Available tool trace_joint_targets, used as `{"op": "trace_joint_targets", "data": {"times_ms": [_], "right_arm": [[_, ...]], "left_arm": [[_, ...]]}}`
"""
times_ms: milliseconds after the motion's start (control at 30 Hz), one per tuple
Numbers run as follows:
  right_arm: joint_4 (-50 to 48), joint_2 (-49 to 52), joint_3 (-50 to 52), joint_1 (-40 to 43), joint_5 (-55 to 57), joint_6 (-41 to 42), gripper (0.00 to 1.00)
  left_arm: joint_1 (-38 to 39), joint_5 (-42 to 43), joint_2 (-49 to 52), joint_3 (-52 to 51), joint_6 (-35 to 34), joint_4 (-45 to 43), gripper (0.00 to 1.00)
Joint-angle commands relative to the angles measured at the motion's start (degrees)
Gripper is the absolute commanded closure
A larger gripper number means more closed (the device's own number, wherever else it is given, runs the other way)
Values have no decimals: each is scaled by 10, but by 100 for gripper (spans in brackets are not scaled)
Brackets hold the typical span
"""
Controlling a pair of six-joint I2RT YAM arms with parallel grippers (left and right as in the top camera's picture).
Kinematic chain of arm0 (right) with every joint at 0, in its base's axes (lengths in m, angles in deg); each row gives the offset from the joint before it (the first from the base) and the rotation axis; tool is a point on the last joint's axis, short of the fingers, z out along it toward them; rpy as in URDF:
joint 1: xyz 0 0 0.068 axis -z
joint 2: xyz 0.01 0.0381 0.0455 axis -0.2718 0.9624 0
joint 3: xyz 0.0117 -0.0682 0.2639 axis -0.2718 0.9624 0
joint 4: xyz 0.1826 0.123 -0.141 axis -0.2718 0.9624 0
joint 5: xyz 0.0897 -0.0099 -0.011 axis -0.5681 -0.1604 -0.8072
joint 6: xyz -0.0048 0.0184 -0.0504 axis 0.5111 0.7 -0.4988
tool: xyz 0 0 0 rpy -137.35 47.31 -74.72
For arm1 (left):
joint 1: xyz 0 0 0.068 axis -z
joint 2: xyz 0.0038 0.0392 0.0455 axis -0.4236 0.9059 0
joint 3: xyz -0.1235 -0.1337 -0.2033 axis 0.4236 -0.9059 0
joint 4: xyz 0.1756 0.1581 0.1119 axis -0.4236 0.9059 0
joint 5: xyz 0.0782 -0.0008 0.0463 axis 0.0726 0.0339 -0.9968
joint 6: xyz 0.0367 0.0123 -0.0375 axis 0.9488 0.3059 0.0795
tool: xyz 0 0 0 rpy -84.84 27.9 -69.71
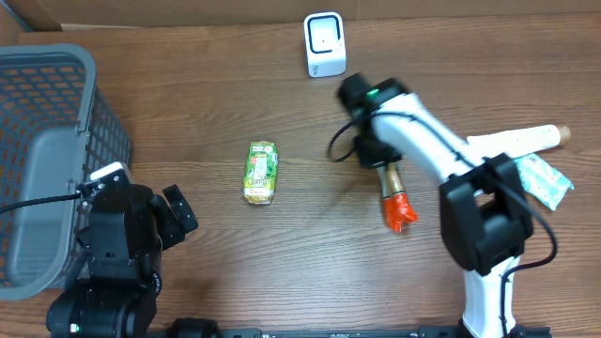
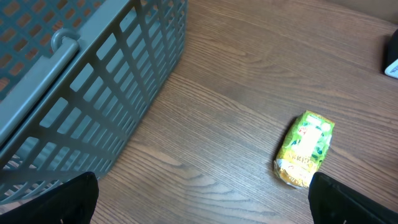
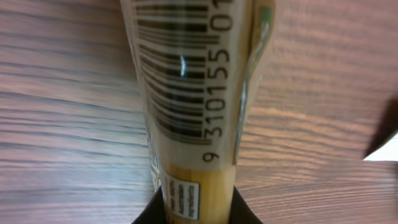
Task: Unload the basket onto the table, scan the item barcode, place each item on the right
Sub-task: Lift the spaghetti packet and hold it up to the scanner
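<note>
The barcode (image 3: 177, 68) is facing up toward my right gripper, so I should put the item down with its barcode underneath and grip its middle before I carry it over the scanner (image 1: 325, 38).
The item, a clear packet of yellow-brown spaghetti (image 1: 392, 188) with red ends (image 1: 398, 212), is at centre right of the overhead view. My right gripper (image 1: 383, 165) is shut on its body, with one red end pointing toward the table's front edge. In the right wrist view the spaghetti packet (image 3: 193, 93) fills the frame, its barcode (image 3: 177, 74) faces the camera, and the gripper (image 3: 198, 210) clamps its lower end. The white scanner (image 1: 325, 44) stands at the back, apart from the spaghetti packet. My left gripper (image 1: 178, 214) (image 2: 202, 202) is open over bare wood at the front left.
A grey mesh basket (image 1: 56, 103) (image 2: 93, 68) takes up the left side. A green snack packet (image 1: 261, 172) (image 2: 305, 148) lies in the middle. A beige tube (image 1: 521, 139) and a teal packet (image 1: 547, 178) lie at the right.
</note>
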Motion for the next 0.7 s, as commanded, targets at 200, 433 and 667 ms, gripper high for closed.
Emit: {"op": "trace_joint_targets", "data": {"times_ms": [200, 433, 667], "right_arm": [[-13, -9, 14, -93, 79, 47, 54], [-16, -9, 13, -70, -8, 24, 21], [-16, -9, 14, 8, -184, -66, 14]], "left_arm": [[-2, -7, -1, 0, -6, 0, 0], [-2, -7, -1, 0, -6, 0, 0], [-2, -7, -1, 0, -6, 0, 0]]}}
